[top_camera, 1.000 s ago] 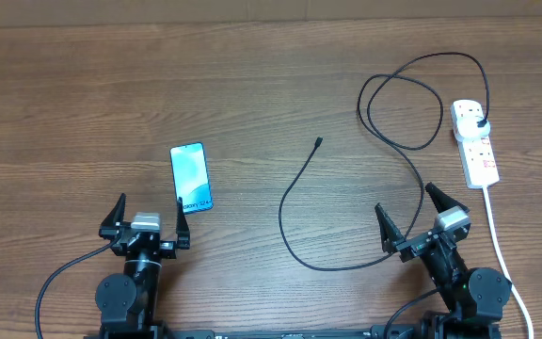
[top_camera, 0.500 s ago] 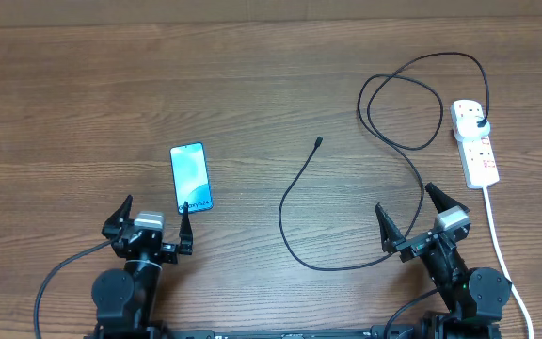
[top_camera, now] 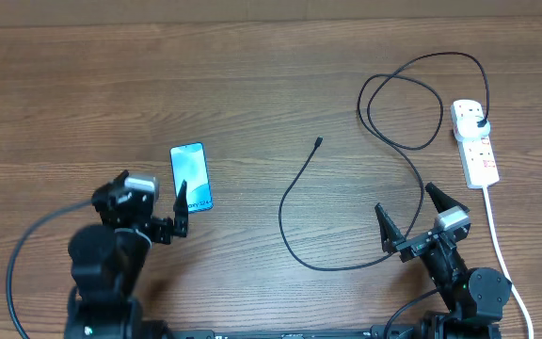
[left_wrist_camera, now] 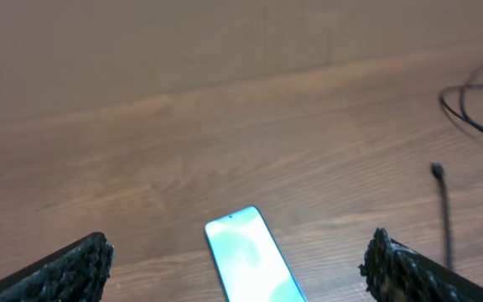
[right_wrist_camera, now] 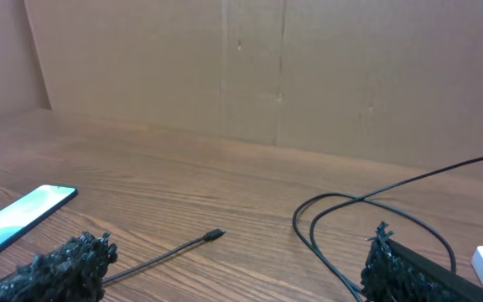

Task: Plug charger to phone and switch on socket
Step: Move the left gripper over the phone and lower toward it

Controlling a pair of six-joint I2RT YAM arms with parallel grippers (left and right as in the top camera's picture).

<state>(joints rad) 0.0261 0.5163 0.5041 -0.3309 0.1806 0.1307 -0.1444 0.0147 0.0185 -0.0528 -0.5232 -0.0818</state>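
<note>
My left gripper should rise and come down over the phone's far half, because it now faces the phone's near end, where the charger has to go in.
The phone lies flat on the table, screen lit; it also shows in the left wrist view and the right wrist view. My left gripper is open and empty, raised just left of and near the phone's near end. The charger cable loops across the table; its connector tip lies free at centre and shows in the right wrist view. Its plug sits in the white socket strip. My right gripper is open and empty, near the front edge.
The strip's thick white cord runs down the right side past my right arm. Cable loops lie at the back right. A brown cardboard wall stands behind the table.
My left arm has lifted and moved slightly forward, its open gripper still near the phone's near end. The right arm, cable and phone have not moved.
</note>
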